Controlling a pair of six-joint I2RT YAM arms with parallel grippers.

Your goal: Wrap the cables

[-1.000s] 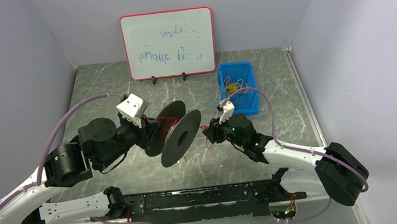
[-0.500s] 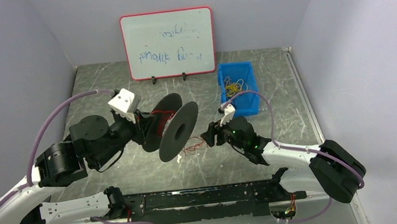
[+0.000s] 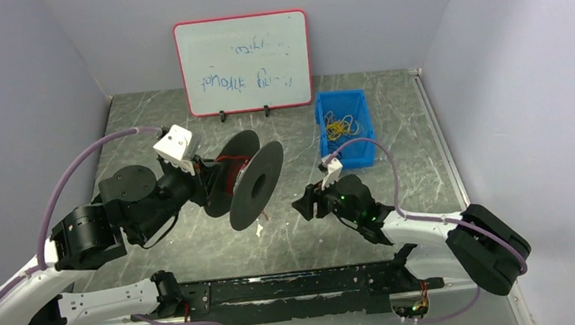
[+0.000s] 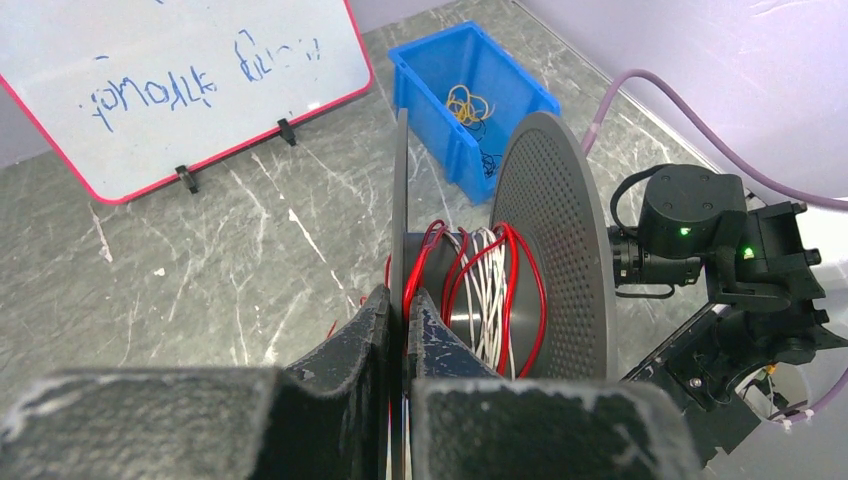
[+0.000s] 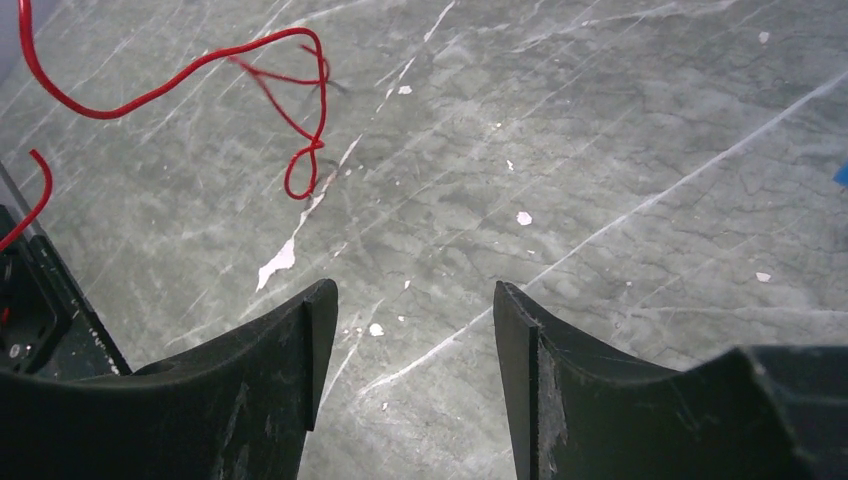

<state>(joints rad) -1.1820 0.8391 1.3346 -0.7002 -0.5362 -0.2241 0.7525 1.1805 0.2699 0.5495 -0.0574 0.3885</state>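
Note:
I should keep moving my open right gripper toward the cable's loose part (image 5: 322, 105) until the fingers are on both sides of it, then close them, because the loose red cable (image 5: 200, 66) hangs clear of the spool's discs.
A black spool (image 3: 257, 186) with two discs is held off the table, tilted. Red cable (image 3: 229, 171) is wound on its hub beside white wire. My left gripper (image 3: 204, 186) is shut on the edge of the spool's rear disc (image 4: 400, 190), with the disc pinched between its fingers; the gripper (image 4: 403, 300) and the red turns (image 4: 520, 290) show in the left wrist view. My right gripper (image 3: 303, 206) is open and empty, low over the table to the spool's right. In the right wrist view the gripper (image 5: 410, 300) faces bare table, and a loose red cable loop (image 5: 200, 70) lies ahead to its upper left.
A blue bin (image 3: 339, 93) with yellow and dark wires stands at the back right and also shows in the left wrist view (image 4: 440, 45). A red-framed whiteboard (image 3: 244, 62) stands at the back. Purple walls close in both sides. A black rail (image 3: 297, 284) runs along the near edge.
My right gripper has drawn back from the spool toward the near edge. My left gripper has shifted the spool slightly left. The loose red strand between them has pulled in toward the spool.

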